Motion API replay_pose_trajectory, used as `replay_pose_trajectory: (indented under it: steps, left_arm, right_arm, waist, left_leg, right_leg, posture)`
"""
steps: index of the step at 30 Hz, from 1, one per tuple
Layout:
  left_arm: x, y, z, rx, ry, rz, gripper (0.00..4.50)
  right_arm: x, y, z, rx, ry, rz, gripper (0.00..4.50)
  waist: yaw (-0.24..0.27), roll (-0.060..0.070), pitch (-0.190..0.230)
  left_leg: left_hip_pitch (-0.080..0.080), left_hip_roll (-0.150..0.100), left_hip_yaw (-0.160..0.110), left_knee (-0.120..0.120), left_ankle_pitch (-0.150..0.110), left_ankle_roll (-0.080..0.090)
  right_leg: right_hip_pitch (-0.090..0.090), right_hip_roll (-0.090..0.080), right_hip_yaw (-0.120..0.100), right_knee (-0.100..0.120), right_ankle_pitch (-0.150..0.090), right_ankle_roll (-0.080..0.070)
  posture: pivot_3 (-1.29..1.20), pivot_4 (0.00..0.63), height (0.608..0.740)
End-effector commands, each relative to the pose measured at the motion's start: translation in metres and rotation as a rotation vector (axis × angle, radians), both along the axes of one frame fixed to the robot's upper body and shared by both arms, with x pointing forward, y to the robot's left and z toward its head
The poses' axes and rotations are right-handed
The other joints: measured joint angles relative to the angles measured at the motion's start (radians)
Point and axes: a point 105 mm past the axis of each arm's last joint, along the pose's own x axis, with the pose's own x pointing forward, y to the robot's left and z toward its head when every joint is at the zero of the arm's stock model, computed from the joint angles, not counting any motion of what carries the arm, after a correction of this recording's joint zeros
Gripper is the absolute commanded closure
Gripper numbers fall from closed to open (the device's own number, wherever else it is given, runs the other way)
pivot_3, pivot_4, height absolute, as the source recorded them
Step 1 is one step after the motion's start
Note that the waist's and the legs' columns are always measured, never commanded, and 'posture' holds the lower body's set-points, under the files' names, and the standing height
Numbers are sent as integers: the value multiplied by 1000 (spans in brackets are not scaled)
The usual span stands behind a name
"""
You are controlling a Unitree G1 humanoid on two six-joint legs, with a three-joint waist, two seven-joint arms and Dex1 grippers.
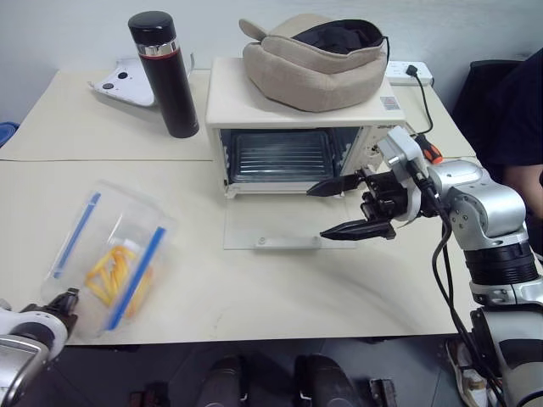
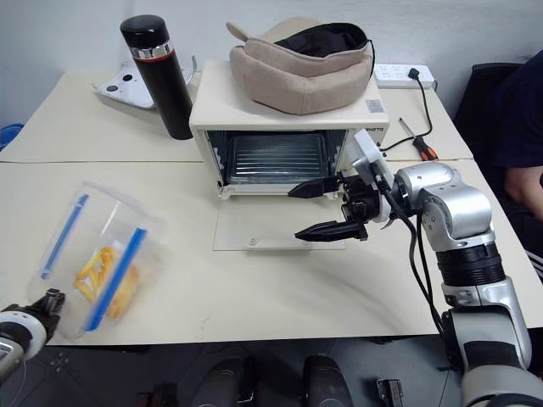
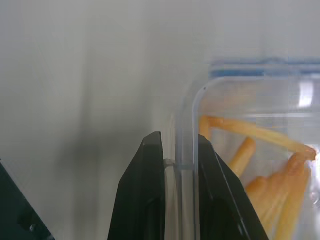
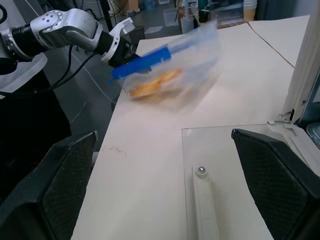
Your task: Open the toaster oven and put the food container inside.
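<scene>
The toaster oven's door (image 1: 271, 220) lies flat while my left gripper pinches the food container's rim (image 3: 186, 135), so I should go on carrying the food container until it rests there.
The cream toaster oven (image 1: 233, 97) stands at the middle back of the table, its glass door (image 1: 271, 225) dropped flat and the rack inside showing. The food container (image 1: 114, 254), clear with blue clips and yellow strips, sits at the front left. My left gripper (image 1: 64, 301) is at its near corner, and in the left wrist view the two fingers (image 3: 150, 200) pinch the container's clear rim (image 3: 186, 130). In the right wrist view the container (image 4: 165, 75) looks tilted in that grip. My right gripper (image 1: 316, 212) hangs open over the door's right part, holding nothing.
A beige cushion (image 1: 314, 59) lies on the oven. A black thermos (image 1: 165, 72) and a white device (image 1: 123, 85) stand behind the container. A power strip (image 1: 411, 72) and a screwdriver (image 1: 428, 151) lie at the back right. A person (image 1: 517, 110) sits at the right edge.
</scene>
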Motion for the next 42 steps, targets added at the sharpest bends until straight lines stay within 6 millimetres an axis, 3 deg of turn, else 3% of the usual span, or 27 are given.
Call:
replay_pose_trajectory:
  steps: [1, 6, 9, 12, 17, 23, 29, 37, 38, 42]
  left_arm:
    - [0, 18, 25, 116, -14, -75, 4251]
    - [9, 25, 58, 234, -29, -251, 4251]
    - [28, 5, 76, 282, -50, -468, 4251]
    - [41, -19, 78, 284, -38, -654, 4251]
    - [80, -64, 87, 309, -45, -888, 4251]
    - [122, -113, 96, 323, -97, -970, 4251]
    - [134, -166, 95, 327, -124, -1101, 4251]
    - [165, -184, 101, 261, -104, -995, 4251]
    - [168, -188, 102, 236, -109, -984, 3534]
    - [174, -206, 101, 148, -132, -982, 2435]
  right_arm:
    - [-14, -10, 13, 13, 10, 34, 0]
    - [-10, -17, 11, 20, -42, -83, 0]
    - [-22, -28, 11, 23, -17, -75, 0]
    - [-20, -31, 15, 53, -34, -137, 0]
    - [-20, -38, 11, 57, -63, -219, 0]
    - [-16, -46, 13, 94, -101, -344, 0]
    - [-21, -58, 8, 88, -109, -434, 0]
    - [-21, -70, 0, 75, -118, -527, 0]
    - [-20, -71, -2, 70, -120, -537, 0]
    - [-16, -74, -8, 64, -123, -580, 0]
  waist:
    - [1, 0, 0]
    - [-1, 0, 0]
    - [6, 1, 1]
    - [0, 1, 1]
    - [0, 1, 1]
    - [3, 2, 1]
    - [8, 1, 1]
    - [28, 0, 2]
    - [31, 0, 1]
    - [39, 0, 1]
  left_leg:
    - [0, 0, 0, 0, 0, 0]
    - [0, 0, 0, -2, 0, 0]
    - [-1, 0, -1, -3, 0, -2]
    - [-1, -1, 0, -4, -3, -7]
    - [-1, -1, 0, -5, -1, -6]
    - [-1, -1, 1, -4, 1, -2]
    - [-2, -1, 2, -2, 3, 0]
    - [-1, -2, 2, 1, 6, 0]
    - [-1, -2, 1, 1, 6, -1]
    - [-2, -3, 1, 2, 6, 0]
  right_leg:
    - [0, 0, 0, 0, 0, 0]
    - [-1, -1, 1, -1, 0, 0]
    - [-2, -1, 1, -1, 0, -1]
    - [-2, -1, 2, -1, 0, -1]
    - [-4, 0, 2, 0, -1, -1]
    - [-3, 0, 2, 2, 0, 0]
    - [-2, 1, 2, 3, 2, 3]
    - [-2, 2, 3, 3, 2, 4]
    - [-2, 2, 3, 3, 2, 4]
    - [-1, 2, 3, 3, 2, 5]
  posture:
    - [0, 150, 740]
    - [0, 150, 740]
    - [0, 150, 740]
    - [0, 150, 740]
    - [0, 150, 740]
    - [0, 150, 740]
    - [0, 150, 740]
    - [0, 150, 740]
    - [0, 150, 740]
    - [0, 150, 740]
